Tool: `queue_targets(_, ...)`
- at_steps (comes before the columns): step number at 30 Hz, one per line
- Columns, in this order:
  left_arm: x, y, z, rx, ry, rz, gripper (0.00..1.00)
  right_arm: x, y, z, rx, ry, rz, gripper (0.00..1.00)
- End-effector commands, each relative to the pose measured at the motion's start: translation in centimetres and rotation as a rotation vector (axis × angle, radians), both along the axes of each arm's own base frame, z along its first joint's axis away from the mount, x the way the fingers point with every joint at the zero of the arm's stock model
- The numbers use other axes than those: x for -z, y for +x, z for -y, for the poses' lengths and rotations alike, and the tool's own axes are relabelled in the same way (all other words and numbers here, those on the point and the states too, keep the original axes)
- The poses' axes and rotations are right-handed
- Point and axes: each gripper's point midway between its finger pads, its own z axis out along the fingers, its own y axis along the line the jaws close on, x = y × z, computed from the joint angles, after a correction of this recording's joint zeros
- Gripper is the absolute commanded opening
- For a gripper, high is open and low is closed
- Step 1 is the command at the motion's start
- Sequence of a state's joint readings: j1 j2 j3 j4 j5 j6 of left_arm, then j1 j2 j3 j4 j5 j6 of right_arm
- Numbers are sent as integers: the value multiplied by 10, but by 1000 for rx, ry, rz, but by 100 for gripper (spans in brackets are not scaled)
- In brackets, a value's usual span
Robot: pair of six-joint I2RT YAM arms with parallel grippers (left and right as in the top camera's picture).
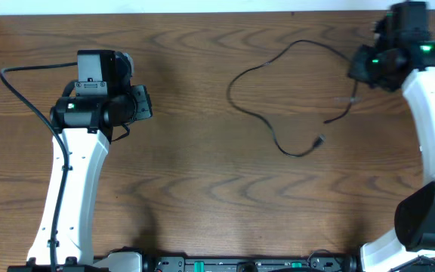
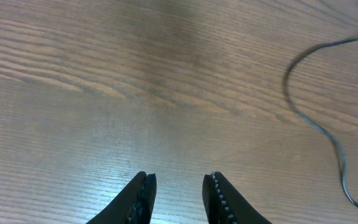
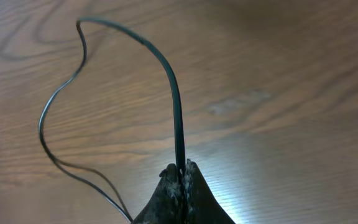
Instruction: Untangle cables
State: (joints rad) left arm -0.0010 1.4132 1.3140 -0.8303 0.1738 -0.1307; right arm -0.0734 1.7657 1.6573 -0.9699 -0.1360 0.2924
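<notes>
My right gripper is pulling the black cable, which runs in an open curve with its plug (image 1: 319, 141) clear of its other end (image 1: 326, 122). It should go on pulling until the curve gets wider, then let go.
A thin black cable (image 1: 230, 91) lies in a loose loop across the middle right of the table, and one small plug (image 1: 321, 140) rests on the wood. My right gripper (image 1: 356, 73) is at the far right, shut on this cable. In the right wrist view the cord (image 3: 178, 106) rises from between the closed fingertips of the right gripper (image 3: 179, 167) and arcs away to the left. My left gripper (image 1: 143, 103) hovers at the left, well clear of the cable. It (image 2: 180, 177) is slightly open with only bare wood between its fingers, and the cable (image 2: 316, 127) curves past at the right.
The wooden table (image 1: 187, 174) ends at a pale wall along the back. A thick black arm cable (image 1: 21, 91) loops beside the left arm. The right arm's base (image 1: 429, 219) stands at the front right.
</notes>
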Motion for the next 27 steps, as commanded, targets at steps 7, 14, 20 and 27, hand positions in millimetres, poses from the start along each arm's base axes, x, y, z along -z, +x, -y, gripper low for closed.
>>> queue_targets(7,1,0,4,7,-26,-5,31,-40,31,84,138,-61,194,1)
queue_targets(14,-1,4,4,9,-27,13,31,-198,18,213,474,-377,521,1)
queue_targets(20,-6,11,17,37,-31,50,31,-179,11,197,304,-294,437,11)
queue_targets(27,-12,18,27,64,-29,91,31,-70,38,45,-256,33,179,50)
